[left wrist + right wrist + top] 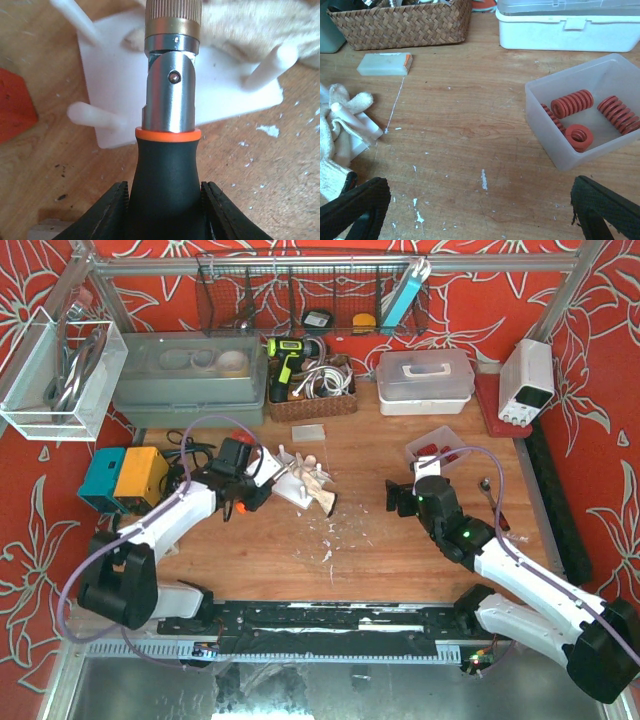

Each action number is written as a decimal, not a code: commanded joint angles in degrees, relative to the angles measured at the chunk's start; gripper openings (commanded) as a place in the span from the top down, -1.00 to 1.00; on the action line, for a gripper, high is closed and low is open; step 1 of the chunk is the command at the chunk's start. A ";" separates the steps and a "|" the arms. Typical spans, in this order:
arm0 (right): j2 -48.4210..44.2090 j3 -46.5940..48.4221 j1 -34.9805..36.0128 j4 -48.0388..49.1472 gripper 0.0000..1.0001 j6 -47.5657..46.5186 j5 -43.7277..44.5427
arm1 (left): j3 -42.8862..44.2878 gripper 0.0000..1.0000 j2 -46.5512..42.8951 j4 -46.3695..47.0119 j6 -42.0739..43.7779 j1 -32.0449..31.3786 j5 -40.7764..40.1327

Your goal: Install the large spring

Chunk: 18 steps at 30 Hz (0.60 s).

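The robot's left gripper should put the tool down beside the red block before the right gripper clears the glove, because the tool hangs over the white peg plate (112, 90).
Several red coil springs (572, 102) lie in a translucent bin (580, 157), seen in the top view (435, 448) at the right. My right gripper (480, 210) (400, 495) is open and empty, low over bare wood just left of the bin. My left gripper (165, 210) is shut on the black handle of a tool (165, 175) with an orange ring and a silver shaft. The tool points at a white peg plate (120, 85), which is partly covered by a cream glove (260, 25). The plate also shows in the top view (300, 488).
A wicker basket (400, 22), a white lidded box (570, 25) and a small clear case (385, 64) stand at the back. Teal and orange boxes (125, 478) sit left of my left arm. White flecks dot the wood. A power supply (527, 380) stands at the far right.
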 commanded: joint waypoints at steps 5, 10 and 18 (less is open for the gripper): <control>0.32 -0.04 0.34 -0.30 -0.97 0.50 2.18 | 0.70 1.00 -9.04 6.94 -6.43 0.79 1.96; 0.24 0.04 0.37 -0.47 -0.98 0.41 2.36 | -0.16 1.00 -12.36 12.09 -15.56 3.68 -3.05; -0.47 0.13 0.29 -0.70 -0.97 0.43 2.36 | -0.47 1.00 -12.20 16.28 -40.70 5.86 -11.76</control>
